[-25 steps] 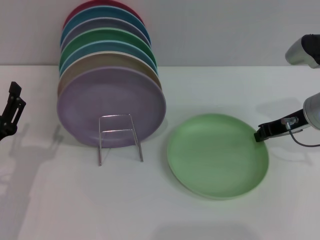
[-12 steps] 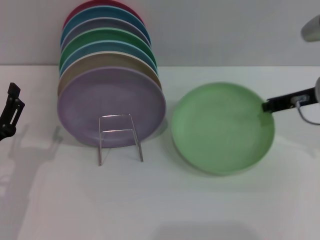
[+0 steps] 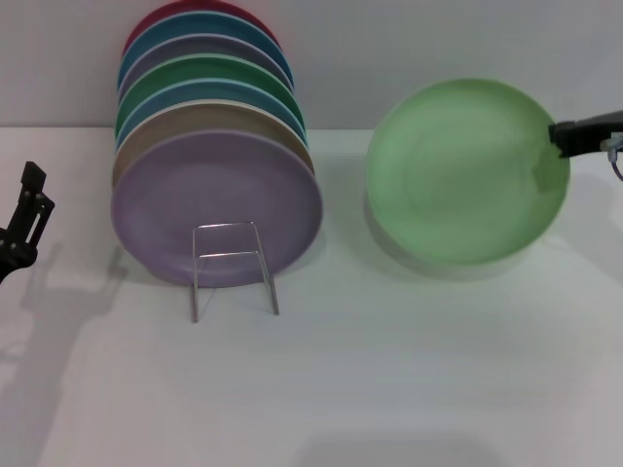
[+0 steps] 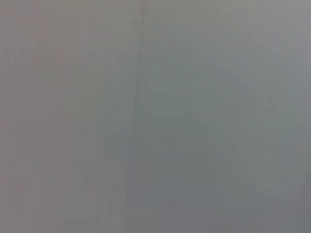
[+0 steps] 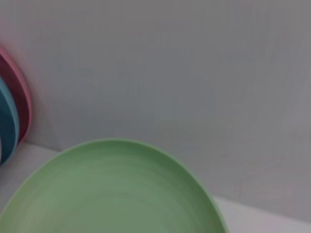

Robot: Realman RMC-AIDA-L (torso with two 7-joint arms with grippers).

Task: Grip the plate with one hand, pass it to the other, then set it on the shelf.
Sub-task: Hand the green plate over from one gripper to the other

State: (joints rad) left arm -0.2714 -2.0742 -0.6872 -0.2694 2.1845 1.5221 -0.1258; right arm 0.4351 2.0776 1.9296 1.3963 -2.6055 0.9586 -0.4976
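The mint-green plate (image 3: pixel 467 171) is hanging too far away for my left gripper to reach. My right gripper should therefore bring the plate closer to the shelf and hold out its free rim (image 3: pixel 372 177) there.
The light mint-green plate (image 3: pixel 465 170) hangs in the air at the right, tilted up with its face toward me, above the table. My right gripper (image 3: pixel 563 139) is shut on its right rim. The plate also fills the lower part of the right wrist view (image 5: pixel 107 191). The silver wire shelf (image 3: pixel 232 265) stands at the left middle of the table, its looped front empty, with several plates stacked on edge behind it. My left gripper (image 3: pixel 27 212) is at the far left edge, away from the plate. The left wrist view shows only a blank grey surface.
The stacked plates run from a lilac plate (image 3: pixel 216 204) at the front through tan, blue, darker green (image 3: pixel 209 73) and red ones at the back. A grey wall stands behind the white table (image 3: pixel 389 370). The red and blue plate edges show in the right wrist view (image 5: pixel 12 114).
My right gripper has lifted the mint-green plate off the table and carried it up and back, tilting it upright. The left arm has barely moved.
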